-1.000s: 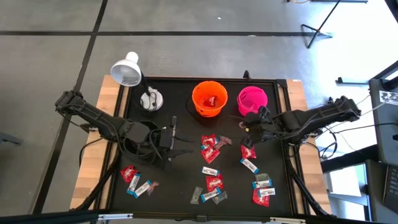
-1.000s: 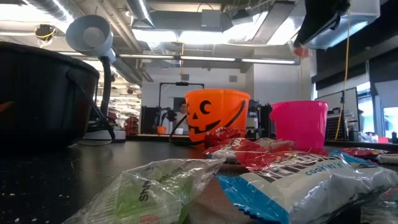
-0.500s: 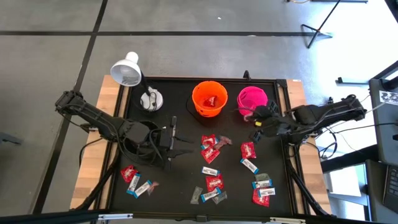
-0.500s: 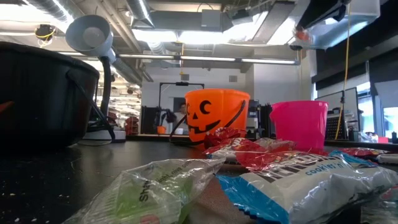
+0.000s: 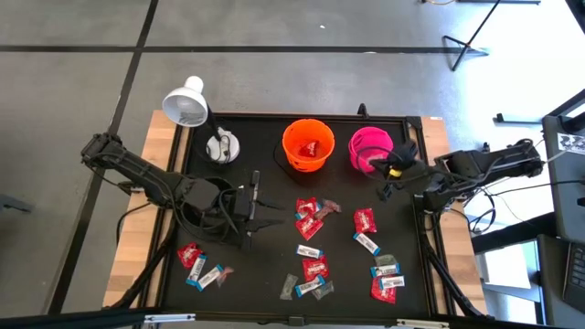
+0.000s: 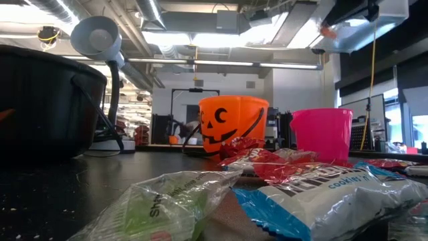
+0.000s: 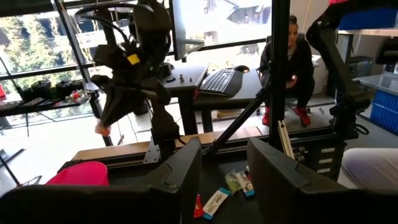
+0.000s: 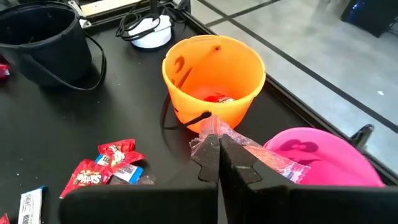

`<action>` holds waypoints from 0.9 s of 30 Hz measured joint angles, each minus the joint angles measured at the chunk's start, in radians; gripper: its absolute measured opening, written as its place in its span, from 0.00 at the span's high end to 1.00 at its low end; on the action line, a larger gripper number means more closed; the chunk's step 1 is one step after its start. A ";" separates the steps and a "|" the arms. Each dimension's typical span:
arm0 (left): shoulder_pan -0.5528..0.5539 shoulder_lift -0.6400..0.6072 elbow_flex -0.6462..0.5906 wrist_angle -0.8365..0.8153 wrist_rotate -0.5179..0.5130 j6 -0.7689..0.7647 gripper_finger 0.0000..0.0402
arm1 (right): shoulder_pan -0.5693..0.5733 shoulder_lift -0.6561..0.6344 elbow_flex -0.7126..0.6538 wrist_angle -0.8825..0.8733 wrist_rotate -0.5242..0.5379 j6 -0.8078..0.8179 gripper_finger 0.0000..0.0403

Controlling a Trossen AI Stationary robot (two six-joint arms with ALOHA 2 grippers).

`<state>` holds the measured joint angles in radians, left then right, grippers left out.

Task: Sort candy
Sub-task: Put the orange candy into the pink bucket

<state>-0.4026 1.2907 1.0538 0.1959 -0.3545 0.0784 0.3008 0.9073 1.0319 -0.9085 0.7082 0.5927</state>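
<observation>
The candy's clear wrapper (image 8: 275,162) is hanging free beside the pink bucket's opening (image 5: 369,143), so the robot's right gripper should keep moving until it is over that opening and let go there.
Many small candies (image 5: 311,219) in red, blue-and-white and silvery wrappers lie scattered on the black table. At the far edge stand an orange bucket (image 5: 306,144) with a red candy inside (image 8: 217,98) and a pink bucket (image 5: 370,148). My right gripper (image 5: 386,172) hangs just beside the pink bucket (image 8: 323,158), shut on a candy in a crinkly clear wrapper (image 8: 267,160). On the table's left side my left gripper (image 5: 259,208) is level and open, with nothing between its fingers (image 7: 186,168). My right gripper (image 8: 218,140) pinches the clear wrapper (image 8: 210,127) between its two fingertips. The fingers slant down from the table's right side. The candy is lifted clear of the table, and its wrapper spreads out past the fingertips, between the orange and pink buckets.
A black bucket (image 8: 37,37) stands at the left near a white lamp's base (image 5: 222,146), with the lamp head (image 5: 186,105) past the far left corner. In the left wrist view a person (image 7: 292,62) sits beyond the table.
My right gripper has risen from the candies and drawn back toward the table's right and far edges, up beside the pink bucket. It has turned a little on the way and stayed shut. The clear-wrapped candy has gone with it, lifted clear of the table.
</observation>
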 joint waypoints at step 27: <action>0.001 0.000 0.000 0.007 0.000 0.011 0.70 | -0.686 -0.235 -0.362 0.338 -0.237 -0.266 1.00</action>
<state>-0.4015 1.2903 1.0538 0.2032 -0.3550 0.0897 -0.3853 0.6728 0.6695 -0.5700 0.4707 0.3270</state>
